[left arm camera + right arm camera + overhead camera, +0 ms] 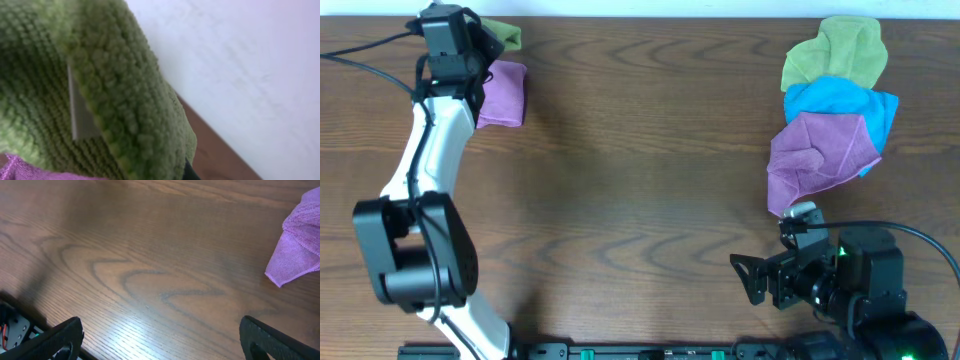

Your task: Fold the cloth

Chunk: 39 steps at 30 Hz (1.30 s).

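Note:
The green cloth is hanging by the far end of the flat purple cloth, so my left gripper should keep lowering it and let it go over the purple cloth.
The cloth is green and folded, at the far left edge of the table beside a folded purple cloth. My left gripper reaches over it. In the left wrist view the cloth fills about the left half of the frame right against the camera and covers the fingers. One dark fingertip shows near the middle at the bottom, so the jaws look shut on the cloth. My right gripper is open and empty well above bare table at the front right, and it also shows in the right wrist view.
A pile stands at the back right: a yellow-green cloth, a blue cloth and a crumpled purple cloth, whose corner shows in the right wrist view. A white wall runs just behind the far edge.

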### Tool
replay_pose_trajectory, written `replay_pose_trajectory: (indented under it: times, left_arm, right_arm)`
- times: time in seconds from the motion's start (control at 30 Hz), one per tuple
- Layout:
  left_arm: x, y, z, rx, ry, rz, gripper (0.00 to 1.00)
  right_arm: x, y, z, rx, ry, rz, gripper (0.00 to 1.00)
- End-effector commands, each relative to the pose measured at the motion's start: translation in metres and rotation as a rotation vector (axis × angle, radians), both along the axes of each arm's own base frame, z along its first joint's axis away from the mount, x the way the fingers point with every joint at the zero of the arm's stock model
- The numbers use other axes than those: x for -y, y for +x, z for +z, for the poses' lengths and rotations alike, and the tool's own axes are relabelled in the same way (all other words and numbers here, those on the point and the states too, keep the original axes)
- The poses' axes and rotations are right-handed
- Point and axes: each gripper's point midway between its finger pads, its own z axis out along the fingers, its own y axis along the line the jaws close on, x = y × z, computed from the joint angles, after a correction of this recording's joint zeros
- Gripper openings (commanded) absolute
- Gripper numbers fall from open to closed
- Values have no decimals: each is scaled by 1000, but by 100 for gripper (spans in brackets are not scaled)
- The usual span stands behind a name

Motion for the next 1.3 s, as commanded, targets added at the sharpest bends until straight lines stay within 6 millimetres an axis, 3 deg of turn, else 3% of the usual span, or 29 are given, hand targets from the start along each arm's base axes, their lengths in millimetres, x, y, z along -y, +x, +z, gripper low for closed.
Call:
replay_pose_trajectory:
  times: [0.0,0.13,0.4,0.7,0.93,1.0,1.1,1.27]
  left_arm:
    - [-11,7,-19,-34,39,24,6]
    - [-21,7,-38,-71,74,70,6]
    - [-27,12,-39,-56,124,63,6]
    - [-25,8,-98,-182,104,45,6]
    - [-22,-13,-120,-303,92,35,7]
    - [-18,-20,-126,-338,74,17,11]
    - [-12,-31,-134,-393,50,-7,24]
    - [-11,-44,-118,-421,49,-7,44]
  right_arm:
    - [1,0,-2,-12,11,-13,99]
    - [1,0,-2,-12,11,-13,99]
    - [1,0,-2,-12,11,-13,99]
    - [1,0,-2,-12,11,-13,99]
    - [1,0,-2,-12,11,-13,99]
    - [1,0,-2,-12,11,-13,99]
    - [1,0,-2,-12,11,-13,99]
    - [1,0,-2,-12,11,-13,99]
